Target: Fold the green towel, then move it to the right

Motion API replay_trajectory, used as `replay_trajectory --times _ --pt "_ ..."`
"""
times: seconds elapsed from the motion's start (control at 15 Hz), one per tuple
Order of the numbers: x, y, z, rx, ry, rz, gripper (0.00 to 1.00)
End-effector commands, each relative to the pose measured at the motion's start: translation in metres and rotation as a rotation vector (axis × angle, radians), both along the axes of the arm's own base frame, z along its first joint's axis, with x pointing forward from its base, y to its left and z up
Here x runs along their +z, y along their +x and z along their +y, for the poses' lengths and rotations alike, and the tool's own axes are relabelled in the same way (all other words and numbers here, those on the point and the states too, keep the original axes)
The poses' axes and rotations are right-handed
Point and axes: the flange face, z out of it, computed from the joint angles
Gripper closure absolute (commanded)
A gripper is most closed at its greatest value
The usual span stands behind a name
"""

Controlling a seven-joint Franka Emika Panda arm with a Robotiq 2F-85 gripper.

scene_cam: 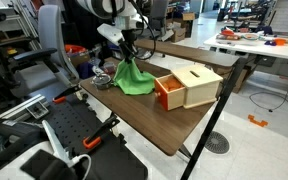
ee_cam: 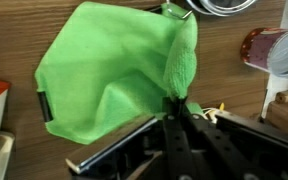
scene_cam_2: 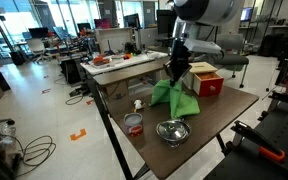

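The green towel is spread out below its raised edge [scene_cam: 132,70], so my gripper should keep going across the towel toward the wooden box [scene_cam: 170,92] and let go of the towel's edge low there.
The green towel [scene_cam: 134,79] lies bunched on the wooden table, with one corner lifted. It also shows in an exterior view [scene_cam_2: 174,97] and in the wrist view [ee_cam: 109,75]. My gripper [ee_cam: 176,103] is shut on the raised edge of the towel and pulls it into a peaked fold above the table. In both exterior views the gripper [scene_cam: 130,57] [scene_cam_2: 176,70] hangs straight over the towel, and cloth drapes down from it.
An orange-and-tan wooden box [scene_cam: 187,87] stands beside the towel; it also shows in an exterior view [scene_cam_2: 206,80]. A metal bowl [scene_cam_2: 171,131] and a can [scene_cam_2: 134,124] sit near the table edge [scene_cam_2: 124,140]. Chairs and desks surround the table.
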Motion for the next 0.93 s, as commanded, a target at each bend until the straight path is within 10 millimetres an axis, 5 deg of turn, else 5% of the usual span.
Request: replay_trajectory --times 0.0,0.27,0.4,0.73,0.8,0.87 --pt "-0.005 0.006 -0.057 -0.048 0.030 0.007 0.99" --pt "-0.038 0.001 -0.123 -0.119 0.023 0.051 0.99" --pt "-0.058 -0.004 -0.138 -0.134 0.011 0.083 0.99" --pt "-0.093 -0.020 -0.126 -0.108 -0.011 0.142 0.99" --pt "-0.097 -0.023 -0.118 -0.092 -0.013 0.149 0.71" --pt "-0.100 -0.025 -0.111 -0.078 -0.016 0.153 0.69"
